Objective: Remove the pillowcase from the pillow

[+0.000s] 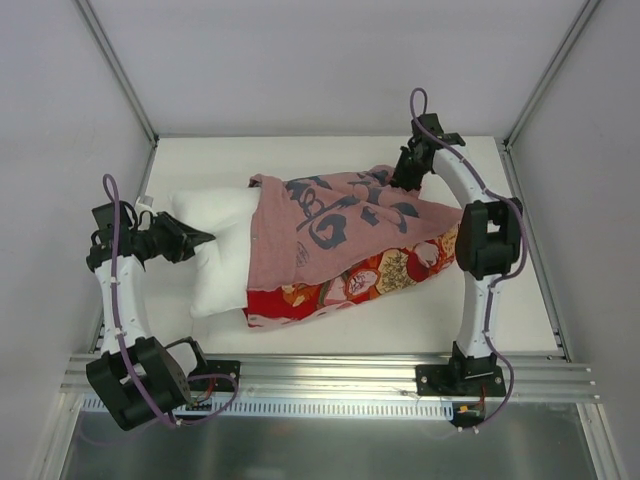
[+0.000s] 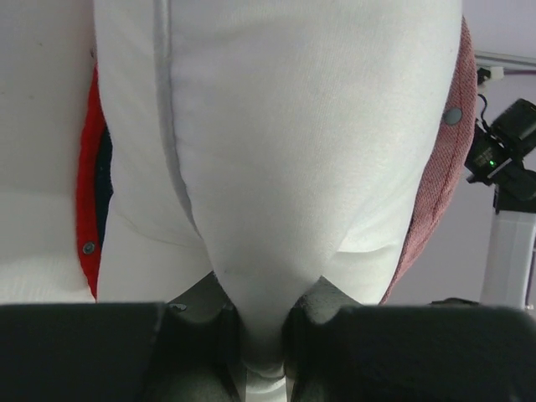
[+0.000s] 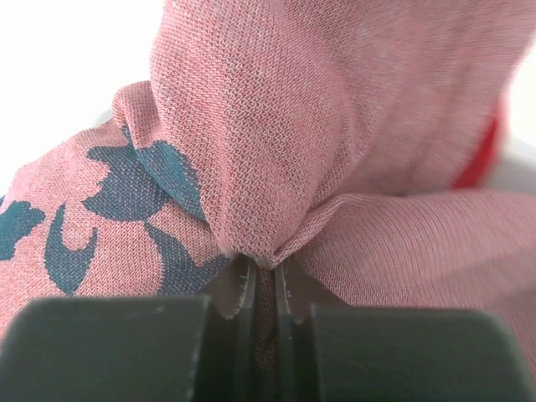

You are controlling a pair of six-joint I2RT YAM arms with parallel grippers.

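Next, my left gripper pulls the pillow's end (image 1: 221, 237) to the left while my right gripper pulls the pillowcase's fold away to the right, because the pillowcase (image 1: 335, 220) lies slack and crooked over the white pillow.
The white pillow (image 1: 218, 250) lies across the table, its left end bare and the rest inside the pillowcase (image 1: 340, 225), dusty pink with dark-blue calligraphy and a red floral underside (image 1: 350, 285). My left gripper (image 1: 200, 240) is shut on the pillow's left end; the left wrist view shows white fabric (image 2: 276, 167) pinched between the fingers, with the pillowcase's pink hem (image 2: 435, 184) and red edge (image 2: 86, 201) behind. My right gripper (image 1: 408, 175) is shut on a bunched fold of the pillowcase (image 3: 276, 167) at its back edge, right of the middle.
The white table (image 1: 350, 330) is bounded by metal frame posts and a rail along the near edge (image 1: 330, 375). The right arm's elbow (image 1: 485, 240) stands beside the pillowcase's right end. White walls enclose the back and sides.
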